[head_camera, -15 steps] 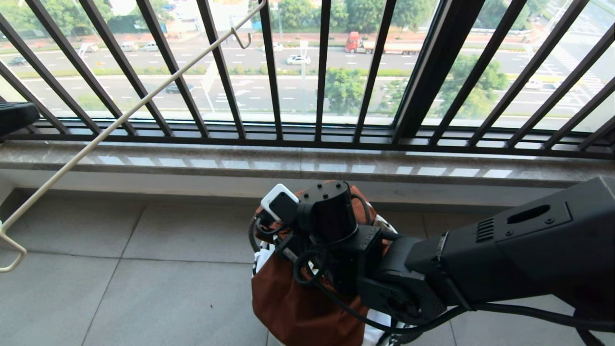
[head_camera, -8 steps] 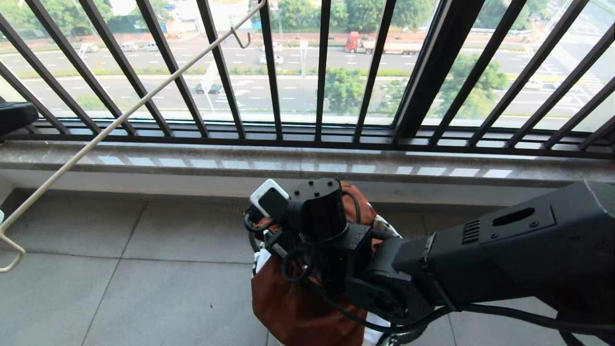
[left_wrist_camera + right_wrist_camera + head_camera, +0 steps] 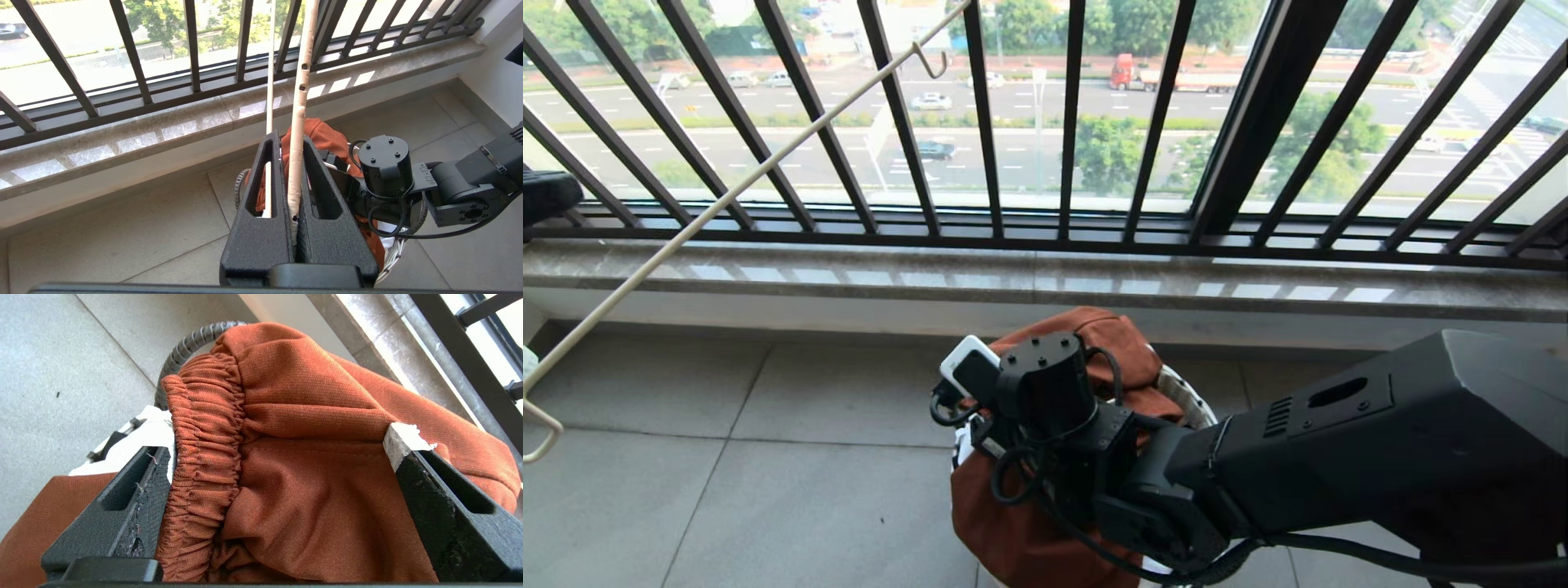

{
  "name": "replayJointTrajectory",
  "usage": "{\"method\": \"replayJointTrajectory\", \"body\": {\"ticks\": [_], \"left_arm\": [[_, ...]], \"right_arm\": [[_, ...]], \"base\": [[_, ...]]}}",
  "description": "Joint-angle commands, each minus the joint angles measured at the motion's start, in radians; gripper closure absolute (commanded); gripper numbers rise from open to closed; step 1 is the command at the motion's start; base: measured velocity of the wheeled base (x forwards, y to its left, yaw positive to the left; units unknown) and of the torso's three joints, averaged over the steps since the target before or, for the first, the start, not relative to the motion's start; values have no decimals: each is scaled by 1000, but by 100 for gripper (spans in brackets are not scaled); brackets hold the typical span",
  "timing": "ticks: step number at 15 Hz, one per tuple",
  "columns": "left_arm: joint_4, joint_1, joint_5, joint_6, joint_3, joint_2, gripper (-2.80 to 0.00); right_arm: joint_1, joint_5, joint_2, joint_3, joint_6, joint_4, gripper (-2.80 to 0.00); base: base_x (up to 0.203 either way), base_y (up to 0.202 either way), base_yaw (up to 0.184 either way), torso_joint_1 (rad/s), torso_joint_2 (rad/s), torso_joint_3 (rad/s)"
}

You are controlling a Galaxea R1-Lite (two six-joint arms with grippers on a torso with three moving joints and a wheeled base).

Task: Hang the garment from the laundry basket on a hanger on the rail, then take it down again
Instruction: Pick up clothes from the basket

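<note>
I expect the ribbed waistband point(image 3: 208, 436) to spread into an opening above hanging cloth when I lift it by one side, because the waistband's puckered edge point(image 3: 176, 419) lies free.
The rust-brown garment point(image 3: 1115, 339) is heaped in the laundry basket point(image 3: 1191, 398) on the floor below the window sill, and one part of it hangs over the basket's near side. My right gripper point(image 3: 282, 447) is open and pressed down onto the garment point(image 3: 302, 428). Its jaws stand wide on either side of a fold next to the ribbed waistband point(image 3: 204, 428). In the head view the right wrist point(image 3: 1045, 384) hides its fingers. My left gripper point(image 3: 291, 141) is shut on the wrapped neck of the cream hanger point(image 3: 300, 102). The hanger's wire point(image 3: 727, 196) slants up across the left. The rail is out of view.
A black railing of vertical bars point(image 3: 1066, 122) and a stone sill point(image 3: 1045, 282) close off the far side just behind the basket. Grey floor tiles point(image 3: 768, 490) stretch to the left of it. A white wall point(image 3: 494, 77) stands at the right.
My right wrist has sunk lower and a little to the left over the basket, so more of the garment shows beyond it. The hanger and left arm have stayed still.
</note>
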Motion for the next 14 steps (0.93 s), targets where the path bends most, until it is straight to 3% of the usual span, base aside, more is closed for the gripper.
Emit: {"method": "replayJointTrajectory", "body": {"ticks": [1,6,13,14], "left_arm": [[1,0,-1,1,0,-2,0],[1,0,-1,0,-4,-9,0],[1,0,-1,0,-9,-16,0],[1,0,1,0,-9,-17,0]], "right_arm": [[3,-4,4,20,-4,-3,-280],[27,-27,-5,71,-16,-3,-280],[6,-38,33,-30,-40,2,-280],[3,-39,42,-39,-41,3,0]], "base": [[0,0,0,0,0,0],[0,0,0,0,0,0],[0,0,0,0,0,0],[0,0,0,0,0,0]]}}
